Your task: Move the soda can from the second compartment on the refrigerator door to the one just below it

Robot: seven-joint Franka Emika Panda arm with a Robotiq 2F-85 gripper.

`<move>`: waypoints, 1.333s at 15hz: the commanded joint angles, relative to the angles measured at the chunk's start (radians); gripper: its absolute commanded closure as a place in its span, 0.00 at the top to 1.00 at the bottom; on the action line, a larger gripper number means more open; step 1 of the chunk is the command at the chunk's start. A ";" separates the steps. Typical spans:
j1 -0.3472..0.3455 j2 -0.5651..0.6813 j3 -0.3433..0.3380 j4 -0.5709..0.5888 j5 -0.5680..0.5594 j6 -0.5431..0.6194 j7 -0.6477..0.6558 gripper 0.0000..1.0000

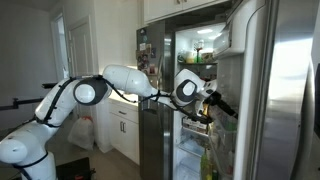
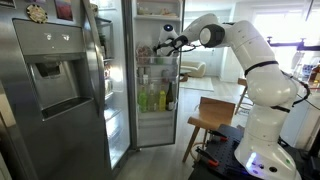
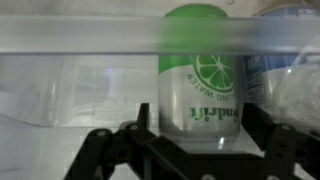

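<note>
The clear plastic bar is between my gripper and the green soda can it faces, so next I go up and tilt down over the can's top before I close my gripper.
In the wrist view the green soda can stands in a refrigerator door bin, behind the clear plastic rail. My gripper has its black fingers in front of the rail, not around the can, and neither appears to touch it. In both exterior views the gripper is held up to an upper bin of the open refrigerator door. The can is too small to make out there.
A blue and silver can stands close beside the green can in the same bin. Yellow and green bottles fill a lower door bin. The other steel door with a dispenser is closed nearby. A wooden chair is beside the arm.
</note>
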 commanded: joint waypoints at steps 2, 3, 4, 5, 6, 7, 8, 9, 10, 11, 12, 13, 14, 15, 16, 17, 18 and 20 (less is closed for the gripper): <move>-0.022 -0.001 0.060 0.057 0.077 -0.092 -0.041 1.00; -0.029 0.000 0.075 0.064 0.103 -0.119 -0.056 1.00; -0.036 0.000 0.091 0.073 0.127 -0.150 -0.067 1.00; -0.045 0.003 0.109 0.086 0.154 -0.186 -0.080 1.00; -0.055 0.006 0.129 0.102 0.184 -0.227 -0.100 1.00; -0.063 0.010 0.147 0.123 0.213 -0.272 -0.119 1.00; -0.070 0.014 0.162 0.147 0.240 -0.317 -0.133 1.00; -0.072 0.019 0.170 0.169 0.255 -0.353 -0.140 1.00; -0.072 0.022 0.176 0.192 0.265 -0.392 -0.146 1.00; -0.071 0.026 0.180 0.212 0.272 -0.425 -0.154 1.00; -0.067 0.029 0.180 0.230 0.276 -0.453 -0.153 1.00; -0.067 0.034 0.184 0.247 0.276 -0.475 -0.158 1.00; -0.064 0.038 0.183 0.262 0.268 -0.496 -0.157 1.00; -0.061 0.043 0.180 0.278 0.261 -0.516 -0.153 1.00; -0.052 0.052 0.165 0.297 0.246 -0.545 -0.134 1.00; -0.049 0.059 0.158 0.312 0.236 -0.562 -0.127 1.00; -0.047 0.071 0.150 0.331 0.228 -0.575 -0.116 1.00; -0.046 0.093 0.133 0.364 0.213 -0.575 -0.099 1.00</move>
